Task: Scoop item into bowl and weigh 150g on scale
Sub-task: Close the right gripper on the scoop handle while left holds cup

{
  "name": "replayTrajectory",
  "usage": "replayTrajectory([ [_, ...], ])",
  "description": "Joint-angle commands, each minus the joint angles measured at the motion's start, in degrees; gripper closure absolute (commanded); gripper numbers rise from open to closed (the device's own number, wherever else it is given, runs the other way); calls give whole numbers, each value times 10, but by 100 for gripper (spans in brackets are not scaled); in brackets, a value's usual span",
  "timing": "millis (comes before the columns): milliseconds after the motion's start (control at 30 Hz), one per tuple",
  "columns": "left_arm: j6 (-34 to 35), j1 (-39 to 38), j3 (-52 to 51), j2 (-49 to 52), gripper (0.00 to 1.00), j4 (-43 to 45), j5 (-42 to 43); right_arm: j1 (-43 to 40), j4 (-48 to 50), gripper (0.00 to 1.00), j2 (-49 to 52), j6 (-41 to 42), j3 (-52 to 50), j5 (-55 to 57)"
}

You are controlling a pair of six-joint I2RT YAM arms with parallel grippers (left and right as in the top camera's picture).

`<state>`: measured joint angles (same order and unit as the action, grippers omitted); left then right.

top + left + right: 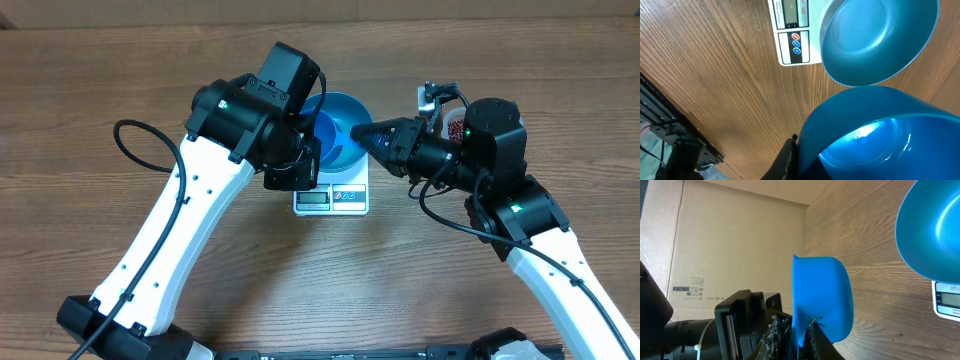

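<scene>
The blue scoop's cup [326, 138] is pinned by my left gripper while my right gripper's fingers are still apart around the scoop's handle, so next my right gripper should close on the handle before my left gripper opens and moves away.
My left gripper [308, 160] [800, 147] is shut on the rim of the blue scoop's cup [890, 135], which fills the near part of the left wrist view. One finger [789, 159] lies on the outside wall and the other is hidden inside. Beyond it an empty blue bowl [875, 40] [345, 118] sits over the white scale [332, 197] [790, 30]. My right gripper's fingers are still apart around the scoop's handle, just right of the bowl. The beans [456, 128] show red-brown in a clear tub behind the right arm.
A cardboard wall [740, 245] stands along the table's far edge. The scale's display and buttons [330, 198] face the near side. Black cables [150, 150] loop from both arms. Bare wood table [330, 280] lies in front of the scale.
</scene>
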<state>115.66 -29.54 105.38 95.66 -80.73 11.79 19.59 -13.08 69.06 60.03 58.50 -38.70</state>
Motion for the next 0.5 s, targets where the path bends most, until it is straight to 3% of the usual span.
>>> replayTrajectory([
  [0, 14, -2, 8, 3, 96, 0, -8, 3, 1, 86, -2, 0, 11, 3],
  [267, 14, -1, 8, 3, 96, -1, -9, 3, 1, 96, -2, 0, 11, 3],
  [467, 14, -1, 8, 3, 96, -1, -17, 3, 1, 96, -2, 0, 11, 3],
])
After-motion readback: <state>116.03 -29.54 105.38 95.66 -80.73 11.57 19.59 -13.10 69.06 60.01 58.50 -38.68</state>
